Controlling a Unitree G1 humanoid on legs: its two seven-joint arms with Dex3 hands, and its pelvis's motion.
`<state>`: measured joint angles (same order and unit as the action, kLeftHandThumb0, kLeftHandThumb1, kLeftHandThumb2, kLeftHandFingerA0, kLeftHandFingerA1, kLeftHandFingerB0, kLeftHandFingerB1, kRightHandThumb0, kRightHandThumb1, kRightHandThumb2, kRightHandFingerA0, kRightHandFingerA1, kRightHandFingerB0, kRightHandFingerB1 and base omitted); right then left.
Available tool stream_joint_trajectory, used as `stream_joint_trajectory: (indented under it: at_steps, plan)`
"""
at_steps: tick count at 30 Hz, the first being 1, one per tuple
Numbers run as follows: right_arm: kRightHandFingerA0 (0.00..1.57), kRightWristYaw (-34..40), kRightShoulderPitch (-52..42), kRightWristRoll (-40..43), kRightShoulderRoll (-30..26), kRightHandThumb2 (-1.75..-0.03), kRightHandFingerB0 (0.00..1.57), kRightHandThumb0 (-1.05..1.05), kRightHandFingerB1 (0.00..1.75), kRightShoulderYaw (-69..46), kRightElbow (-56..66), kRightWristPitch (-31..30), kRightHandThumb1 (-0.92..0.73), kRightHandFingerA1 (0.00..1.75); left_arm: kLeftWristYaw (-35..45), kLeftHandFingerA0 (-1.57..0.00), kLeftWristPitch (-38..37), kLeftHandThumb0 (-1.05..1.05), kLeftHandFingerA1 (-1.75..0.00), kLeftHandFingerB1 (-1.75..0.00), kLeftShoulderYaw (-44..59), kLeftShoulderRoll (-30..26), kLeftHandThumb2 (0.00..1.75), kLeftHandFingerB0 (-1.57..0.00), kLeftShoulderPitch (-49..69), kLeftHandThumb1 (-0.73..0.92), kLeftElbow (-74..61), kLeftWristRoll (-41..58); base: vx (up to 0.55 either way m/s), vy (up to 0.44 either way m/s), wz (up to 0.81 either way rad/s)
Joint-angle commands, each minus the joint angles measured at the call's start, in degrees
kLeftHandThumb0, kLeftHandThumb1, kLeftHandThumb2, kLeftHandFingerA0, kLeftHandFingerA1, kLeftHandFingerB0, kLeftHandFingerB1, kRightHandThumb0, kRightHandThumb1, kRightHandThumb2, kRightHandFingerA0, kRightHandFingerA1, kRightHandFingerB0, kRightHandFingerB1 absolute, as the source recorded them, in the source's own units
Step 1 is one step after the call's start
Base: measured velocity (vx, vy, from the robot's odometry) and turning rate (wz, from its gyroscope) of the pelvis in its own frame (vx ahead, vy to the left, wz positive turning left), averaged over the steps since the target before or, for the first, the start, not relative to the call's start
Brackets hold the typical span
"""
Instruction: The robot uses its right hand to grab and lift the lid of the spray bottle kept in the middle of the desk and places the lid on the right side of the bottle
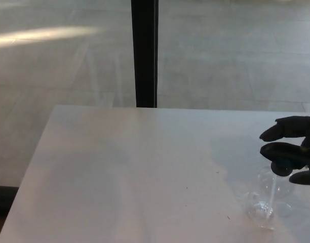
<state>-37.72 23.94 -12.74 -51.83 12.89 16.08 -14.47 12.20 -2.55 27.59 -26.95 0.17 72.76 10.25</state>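
I expect a white tube [272,192] to come out with the lid [282,166] when I lift it, because the tube runs down from the lid inside the bottle.
A clear, round spray bottle [268,198] stands on the white desk [134,172] near its right edge. The black fingers of my right hand are over the bottle's neck, pointing left. My right hand [306,131] reaches in from the right edge at lid height, open. The black fingers lie over the bottle's neck. Whether they touch the lid is unclear. The left hand does not show.
A black vertical post [144,53] rises behind the desk's far edge, with grey floor [59,61] beyond it. The desk's left edge runs diagonally at the left, and the bottle stands close to the picture's right border.
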Motion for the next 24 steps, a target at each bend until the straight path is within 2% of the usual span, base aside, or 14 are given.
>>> stream_joint_trajectory:
  at_steps: [1, 2, 3, 4, 5, 6, 17, 18, 19, 20, 21, 22, 23, 24]
  plan:
    - [1.05, 2.75, -1.01, -6.14, 0.38, -0.63, 0.54, -0.33, 0.39, -0.25, 0.56, 1.52, -0.8, 0.91, -0.74, -0.6, -0.95, -0.65, -0.7, -0.54, 0.1, -0.8, 0.91, -0.36, 0.2, 0.51, 0.3, 0.69, 0.0, 0.0, 0.0]
    - [1.05, 3.2, -1.04, -7.64, 0.33, -0.63, 0.54, -0.33, 0.39, 0.11, 0.47, 1.79, -0.8, 0.91, -1.07, -0.6, -0.88, -0.65, -0.7, -0.54, -0.03, -0.8, 0.91, -0.36, 0.14, 0.51, 0.35, 0.53, 0.0, 0.0, 0.0]
    - [0.78, 5.76, -1.69, -10.16, 0.76, -0.66, 0.69, -0.25, 0.44, 0.24, 0.43, 2.81, -0.78, 1.44, -1.03, -0.61, -0.79, -0.64, -0.7, -0.55, 0.09, -0.8, 0.91, -0.36, 0.09, 0.52, 0.43, 0.67, 0.0, 0.0, 0.0]
    - [0.85, 6.35, -1.79, -11.23, 0.83, -0.72, 0.69, -0.34, 0.51, 0.41, 0.46, 2.89, -0.66, 1.48, -1.12, -0.61, -0.95, -0.65, -0.7, -0.55, -0.01, -0.78, 0.92, -0.37, 0.23, 0.52, 0.26, 0.58, 0.0, 0.0, 0.0]
    - [0.85, 6.61, -1.85, -11.74, 0.9, -0.72, 0.69, -0.34, 0.51, 0.46, 0.46, 2.96, -0.66, 1.48, -1.16, -0.61, -1.02, -0.65, -0.7, -0.55, -0.05, -0.78, 0.92, -0.37, 0.29, 0.52, 0.19, 0.54, 0.0, 0.0, 0.0]
    - [0.71, 8.21, -2.15, -12.98, 1.06, -0.6, 0.85, -0.2, 0.48, 0.53, -0.2, 4.24, -0.75, 1.66, -1.66, -0.6, -0.65, -0.65, -0.69, -0.55, 0.01, -0.76, 0.92, -0.37, 0.15, 0.52, 0.17, 0.59, 0.0, 0.0, 0.0]
    - [0.79, 16.89, -5.6, -18.02, 3.2, -0.65, 0.92, -0.28, 0.58, -0.84, -2.39, 10.66, -0.71, 1.64, -1.45, -0.61, -0.45, -0.68, -0.7, -0.55, 0.39, -0.4, 0.93, -0.36, 0.5, 0.54, 0.01, 1.09, 0.0, 0.0, 0.0]
    - [1.07, 17.84, -6.09, -18.48, 3.68, -0.93, 0.86, -0.34, 0.73, -0.92, -2.58, 11.04, -0.54, 1.31, -1.35, -0.62, -0.24, -0.67, -0.7, -0.55, 0.41, -0.46, 0.93, -0.37, 0.49, 0.53, -0.04, 1.13, 0.0, 0.0, 0.0]
    - [1.07, 17.98, -6.22, -18.67, 3.82, -0.93, 0.86, -0.34, 0.73, -0.93, -2.65, 11.16, -0.54, 1.31, -1.43, -0.62, -0.19, -0.67, -0.7, -0.55, 0.46, -0.46, 0.93, -0.37, 0.45, 0.53, 0.01, 1.18, 0.0, 0.0, 0.0]
    - [0.79, 18.59, -6.62, -19.14, 4.14, -0.62, 0.95, -0.29, 0.61, -1.06, -2.76, 11.92, -0.69, 1.66, -1.13, -0.6, -0.39, -0.67, -0.69, -0.54, 0.39, -0.49, 0.93, -0.37, 0.49, 0.54, 0.1, 1.11, 0.0, 0.0, 0.0]
    - [0.8, 18.95, -6.84, -19.29, 4.42, -0.63, 0.95, -0.26, 0.65, -1.14, -2.9, 12.29, -0.68, 1.64, -1.08, -0.68, -0.42, -0.66, -0.65, -0.42, 0.51, -0.47, 0.6, -0.43, 0.46, 0.67, 0.16, 1.23, 0.0, 0.0, 0.0]
    - [0.8, 19.16, -6.97, -19.34, 4.73, -0.63, 0.95, -0.26, 0.65, -1.26, -3.1, 12.5, -0.68, 1.64, -1.21, -0.68, -0.32, -0.66, -0.65, -0.42, 0.75, -0.42, 0.6, -0.43, 0.4, 0.67, 0.19, 1.47, 0.0, 0.0, 0.0]
    - [0.84, 21.03, -7.5, -18.76, 5.87, -0.67, 0.93, -0.22, 0.82, -1.94, -3.88, 13.55, -0.7, 1.62, -1.25, -0.62, -0.44, -0.68, -0.69, -0.53, 0.61, -0.49, 0.93, -0.35, 0.31, 0.52, 0.46, 1.23, 0.0, 0.0, 0.0]
    - [0.79, 21.03, -7.55, -18.95, 6.07, -0.68, 0.84, -0.25, 0.99, -2.12, -3.99, 13.8, -0.74, 1.7, -1.24, -0.62, -0.44, -0.67, -0.69, -0.55, 0.63, -0.49, 0.92, -0.36, 0.31, 0.51, 0.47, 1.22, 0.0, 0.0, 0.0]
